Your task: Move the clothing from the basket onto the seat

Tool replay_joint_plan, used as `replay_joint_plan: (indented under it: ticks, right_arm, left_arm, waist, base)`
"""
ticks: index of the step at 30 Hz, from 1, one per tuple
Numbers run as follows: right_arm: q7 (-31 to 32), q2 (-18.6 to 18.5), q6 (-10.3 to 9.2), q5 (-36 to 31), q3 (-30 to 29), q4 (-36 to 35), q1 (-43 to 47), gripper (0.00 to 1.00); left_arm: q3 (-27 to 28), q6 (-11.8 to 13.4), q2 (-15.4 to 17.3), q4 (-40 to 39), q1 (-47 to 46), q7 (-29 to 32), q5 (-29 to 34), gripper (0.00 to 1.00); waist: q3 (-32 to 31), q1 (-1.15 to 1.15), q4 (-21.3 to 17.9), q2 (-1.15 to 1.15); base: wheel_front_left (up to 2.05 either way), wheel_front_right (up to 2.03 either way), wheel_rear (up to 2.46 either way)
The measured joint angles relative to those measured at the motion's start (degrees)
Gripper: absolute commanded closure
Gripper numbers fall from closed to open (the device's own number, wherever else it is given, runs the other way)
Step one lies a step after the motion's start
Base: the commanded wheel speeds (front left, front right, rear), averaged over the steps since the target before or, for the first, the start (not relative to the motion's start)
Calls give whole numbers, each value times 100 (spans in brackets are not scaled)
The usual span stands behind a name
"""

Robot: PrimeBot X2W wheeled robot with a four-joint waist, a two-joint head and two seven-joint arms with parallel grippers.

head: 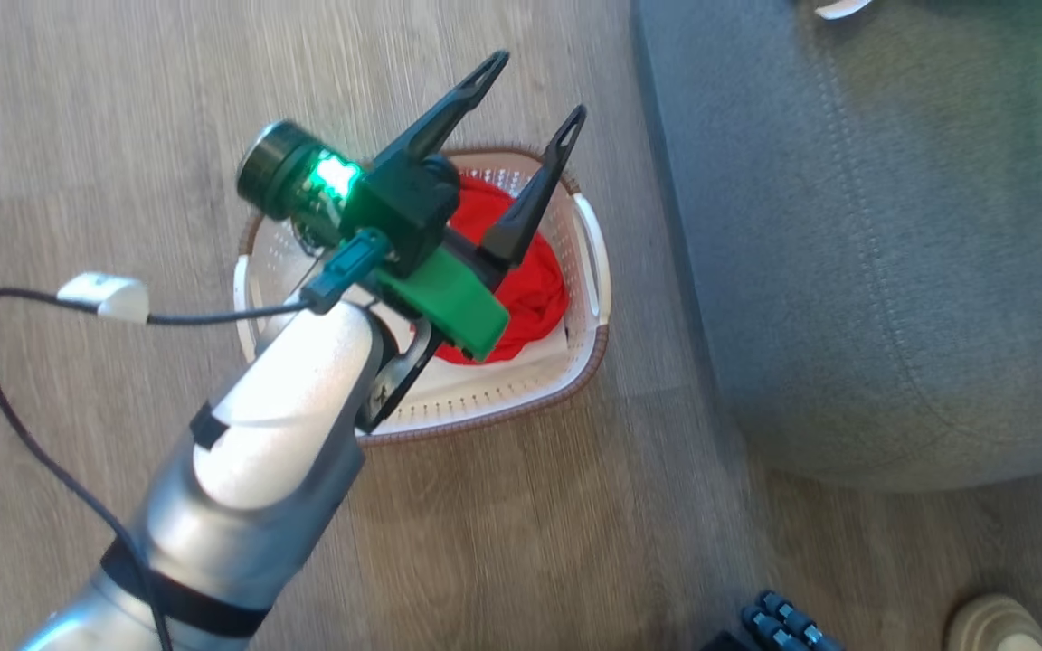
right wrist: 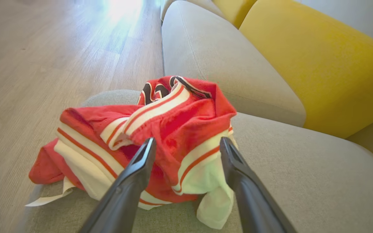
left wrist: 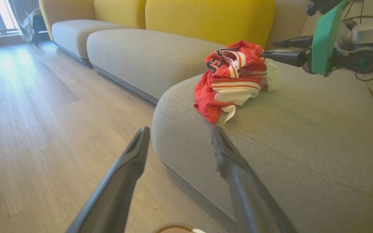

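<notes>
My gripper will find only the liner beneath when it lifts the bunched red clothing (head: 534, 295) out, because white liner (head: 542, 349) shows at the edge of the clothing.
A red piece of clothing (head: 535, 271) lies bunched in the white basket (head: 589, 357) on the floor. My left gripper (head: 538, 86) hovers above the basket, open and holding nothing. The grey seat (head: 892, 226) is to the basket's right. In the left wrist view, a red and white striped garment (left wrist: 231, 77) lies heaped on the seat (left wrist: 303, 136), with my right gripper (left wrist: 267, 48) just beside it. In the right wrist view, my right gripper (right wrist: 188, 140) stands open over that garment (right wrist: 173, 116), fingers apart with the cloth loose below them.
Wooden floor (head: 123, 108) surrounds the basket. A white liner sheet (head: 503, 375) lies in the basket's bottom. Yellow back cushions (left wrist: 206, 19) and another grey cushion (left wrist: 147, 55) stand behind the seat. A shoe tip (head: 996, 624) and a dark blue object (head: 783, 624) sit at the lower right.
</notes>
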Motion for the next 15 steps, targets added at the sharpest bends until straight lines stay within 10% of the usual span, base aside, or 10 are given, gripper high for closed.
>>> replay_joint_plan:
  ticks: [15]
  right_arm:
    - [-1, -90, 0, 942, 1011, -1136, 540, 0]
  left_arm:
    - [378, 168, -1, 461, 632, -235, -446, 0]
  waist:
    - [-938, 0, 184, 0]
  base:
    - [0, 0, 0]
